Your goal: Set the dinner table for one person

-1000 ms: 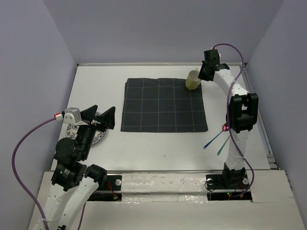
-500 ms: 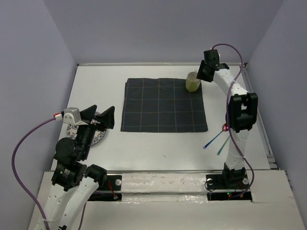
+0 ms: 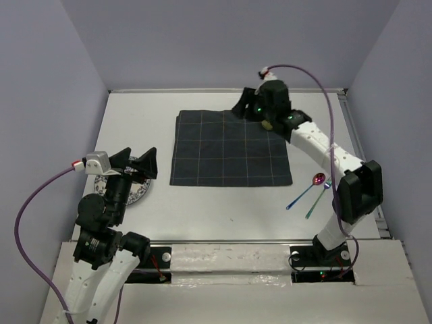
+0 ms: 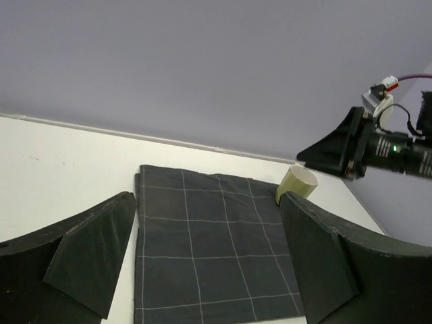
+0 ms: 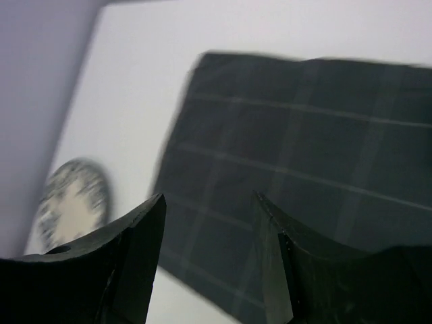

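Note:
I should keep moving my right gripper to the plate's cloth-side rim (image 3: pixel 148 185) with its fingers apart until they are on both sides of that rim, because the way over the cloth (image 3: pixel 209 152) is clear up to there.
The white dinner table (image 3: pixel 138 125) carries a dark grid-lined cloth (image 3: pixel 229 148) in its middle. A pale green cup (image 4: pixel 298 183) stands upright at the cloth's far right corner; from above, only a sliver of the cup (image 3: pixel 268 124) shows under the right arm. My right gripper (image 3: pixel 244 108) hovers just left of the cup, above the cloth's far edge, open and empty. In the right wrist view its fingers (image 5: pixel 138 236) frame the cloth (image 5: pixel 304 155). My left gripper (image 3: pixel 135 165) is open and empty above a patterned plate (image 3: pixel 138 192) at the left.
A red-bowled spoon (image 3: pixel 318 179) with a blue handle (image 3: pixel 302 196) and a green-handled fork (image 3: pixel 316 204) lie on the table right of the cloth. Lilac walls close in the table on three sides. The plate (image 5: pixel 71 202) shows blurred in the right wrist view.
My right gripper opened and let go of the cup, then swung left over the cloth's far edge. The cup stayed at the corner. The left arm barely moved.

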`<state>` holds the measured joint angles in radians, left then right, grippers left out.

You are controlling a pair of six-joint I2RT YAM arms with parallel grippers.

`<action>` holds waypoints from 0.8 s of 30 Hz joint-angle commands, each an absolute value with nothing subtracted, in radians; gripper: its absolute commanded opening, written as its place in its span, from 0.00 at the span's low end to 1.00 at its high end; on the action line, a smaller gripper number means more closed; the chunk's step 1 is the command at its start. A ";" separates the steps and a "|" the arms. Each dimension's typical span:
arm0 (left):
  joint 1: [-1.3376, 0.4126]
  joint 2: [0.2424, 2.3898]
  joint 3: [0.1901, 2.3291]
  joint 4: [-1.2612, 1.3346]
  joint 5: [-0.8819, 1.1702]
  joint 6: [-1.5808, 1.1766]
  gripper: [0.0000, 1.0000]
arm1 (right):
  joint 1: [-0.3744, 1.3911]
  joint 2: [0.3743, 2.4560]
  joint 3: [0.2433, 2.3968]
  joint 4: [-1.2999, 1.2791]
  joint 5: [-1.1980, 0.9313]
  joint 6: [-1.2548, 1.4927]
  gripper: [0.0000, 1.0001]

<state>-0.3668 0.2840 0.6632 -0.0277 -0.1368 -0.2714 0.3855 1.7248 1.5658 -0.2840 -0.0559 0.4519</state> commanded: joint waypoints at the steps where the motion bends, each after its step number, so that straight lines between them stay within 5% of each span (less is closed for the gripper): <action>1: -0.339 0.275 0.664 0.006 -0.181 -0.272 0.99 | 0.630 1.716 1.404 0.047 -0.199 0.610 0.59; 8: -0.324 0.253 0.660 0.002 -0.252 -0.282 0.99 | 0.925 2.038 1.569 0.187 -0.173 0.729 0.59; 24: -0.324 0.242 0.657 0.006 -0.222 -0.285 0.99 | 1.012 2.548 2.008 0.179 -0.255 1.000 0.59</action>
